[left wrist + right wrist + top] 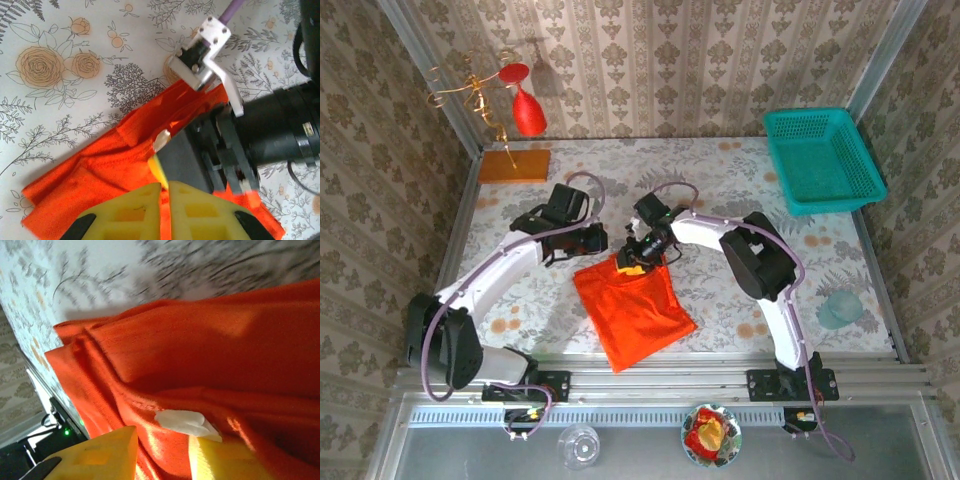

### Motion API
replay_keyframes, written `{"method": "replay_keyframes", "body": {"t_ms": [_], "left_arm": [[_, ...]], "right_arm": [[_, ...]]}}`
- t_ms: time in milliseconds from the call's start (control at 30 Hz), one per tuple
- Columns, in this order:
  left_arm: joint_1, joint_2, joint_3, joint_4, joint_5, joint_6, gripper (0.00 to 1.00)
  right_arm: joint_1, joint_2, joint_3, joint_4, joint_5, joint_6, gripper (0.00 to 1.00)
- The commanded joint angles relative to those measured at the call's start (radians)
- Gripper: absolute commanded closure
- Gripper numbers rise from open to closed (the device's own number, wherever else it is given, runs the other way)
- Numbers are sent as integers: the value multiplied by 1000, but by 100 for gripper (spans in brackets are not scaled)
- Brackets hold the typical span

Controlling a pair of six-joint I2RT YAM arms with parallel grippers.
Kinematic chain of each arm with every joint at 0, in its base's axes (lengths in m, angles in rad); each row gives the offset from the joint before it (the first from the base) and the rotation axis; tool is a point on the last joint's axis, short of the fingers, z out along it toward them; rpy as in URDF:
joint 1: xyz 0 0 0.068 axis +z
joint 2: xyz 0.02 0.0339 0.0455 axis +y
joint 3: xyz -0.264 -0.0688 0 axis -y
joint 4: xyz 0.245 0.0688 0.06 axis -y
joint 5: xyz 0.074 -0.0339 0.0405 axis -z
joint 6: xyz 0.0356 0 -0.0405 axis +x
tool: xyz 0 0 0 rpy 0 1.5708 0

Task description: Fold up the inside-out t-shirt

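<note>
The t-shirt point(634, 320) lies at a slant and the robot's right gripper is at the t-shirt's bunched label, so the robot should swing the t-shirt square and take its far corner point(668, 270) nearest the teal basket.
The inside-out t-shirt point(638, 312) lies folded into a bright orange-red rectangle at mid-table, with wrinkles along its far edge. My left gripper point(603, 248) sits at the far left of that edge. In the left wrist view its yellow fingers point(165, 186) are pressed almost together with nothing between them, above the t-shirt. My right gripper point(632, 262) is right beside it on the same edge. In the right wrist view the right gripper point(162, 440) stands apart around a bunched fold of t-shirt point(200, 355) bearing a white label point(182, 421).
A teal basket point(820, 160) stands at the far right. A red wine glass point(528, 110) hangs on a gold rack at the far left, above an orange-brown board point(513, 165). A pale blue item point(838, 310) lies at the right. A bowl point(710, 432) sits below the front rail.
</note>
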Motion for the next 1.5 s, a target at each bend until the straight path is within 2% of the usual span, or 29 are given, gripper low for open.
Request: {"method": "replay_keyframes", "body": {"t_ms": [0,133,267,600,733,833,1000,1167,1267,1467], "left_arm": [[-19,-27,-28,-25,0,-33,87],[-44,-22,-52,-10,24,-48,87],[-81,8,-73,49,68,-73,87],[-236,217,31,128,92,-106,88],[-277,311,49,167,107,-124,88],[-291,371,49,138,96,-130,89],[-289,382,-2,28,-53,-104,91],[-251,329,-60,30,-73,-101,91],[-241,320,-43,-1,-100,-94,91],[-251,289,24,-16,-65,-89,87]], "right_arm": [[-89,27,23,-1,96,23,66],[-156,6,14,-40,194,24,67],[-201,-55,-31,-31,211,47,67],[-264,-306,-95,-114,320,-8,59],[-315,-381,-153,-165,370,-63,57],[-362,-412,-208,-179,382,-102,55],[-395,-387,-246,-202,349,-205,53],[-396,-328,-237,-184,311,-229,52],[-395,-293,-221,-170,292,-227,53],[-391,-230,-186,-172,271,-232,53]]}}
